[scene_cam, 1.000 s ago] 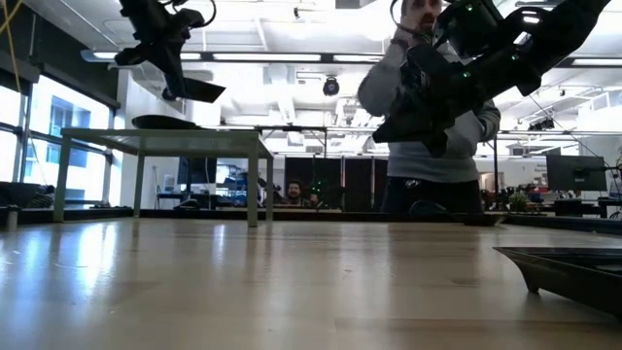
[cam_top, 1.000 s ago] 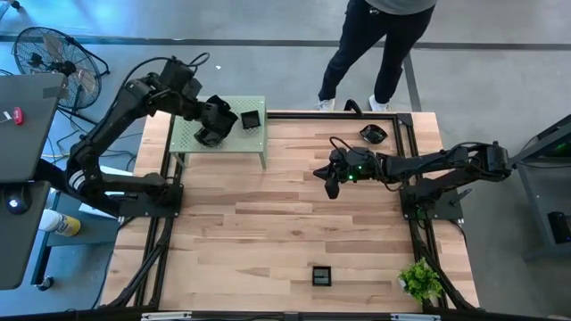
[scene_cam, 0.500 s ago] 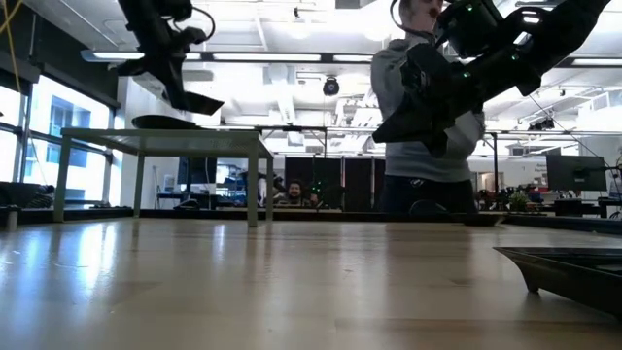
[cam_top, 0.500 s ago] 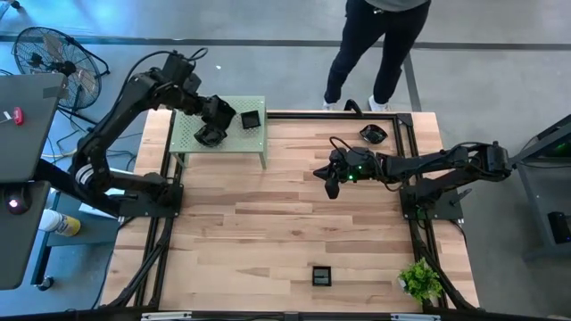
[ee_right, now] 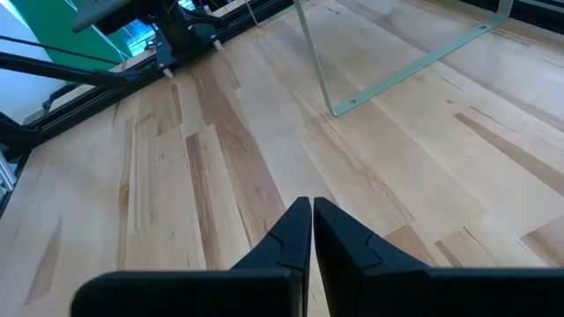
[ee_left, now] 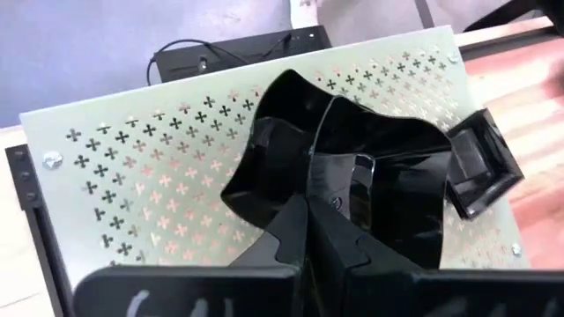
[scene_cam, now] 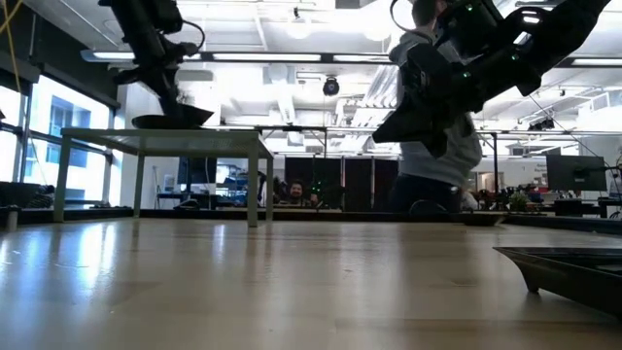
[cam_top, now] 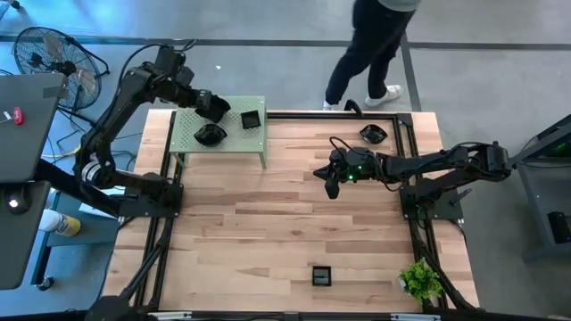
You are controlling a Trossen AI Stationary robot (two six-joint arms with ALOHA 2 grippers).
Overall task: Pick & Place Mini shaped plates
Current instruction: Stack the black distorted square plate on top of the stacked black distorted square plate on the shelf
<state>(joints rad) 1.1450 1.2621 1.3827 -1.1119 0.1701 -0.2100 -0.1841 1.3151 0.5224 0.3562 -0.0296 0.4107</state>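
Note:
Next, I will open my left gripper and let the leaf-like plate (ee_left: 401, 163) rest on the matching plate (ee_left: 271, 150) beneath, because it is already over that plate, and then close my left gripper on its rim again, as it still sits crooked.
A glossy black leaf-like mini plate (ee_left: 370, 185) is over a matching plate on the green perforated stand (cam_top: 189, 144) at the table's far left; it also shows in the high view (cam_top: 211, 135) and the low view (scene_cam: 173, 121). My left gripper (ee_left: 310, 207) is shut at the plate's near rim, above the stand (cam_top: 214, 107). A small square black plate (cam_top: 251, 118) lies flat on the same stand. My right gripper (cam_top: 332, 185) is shut and empty, hovering over the middle of the table (ee_right: 312, 204). My left gripper pinches the leaf-like plate's rim (ee_left: 282, 180) between its two fingers, coming slanting down from the far left. The fingers themselves hide the exact spot. The plate sits crooked over the matching plate on the green stand.
Another black plate (cam_top: 373, 134) lies at the table's far right, and a square one (cam_top: 321, 275) lies near the front edge. A small green plant (cam_top: 419, 281) stands at the front right corner. A person (cam_top: 370, 53) walks behind the far edge. Bare wood lies between.
My left gripper has gone down and toward the table's far left with the leaf-like plate. The plate hung tilted above the stand and is now over the matching plate there. The person behind the table has stepped toward the right.

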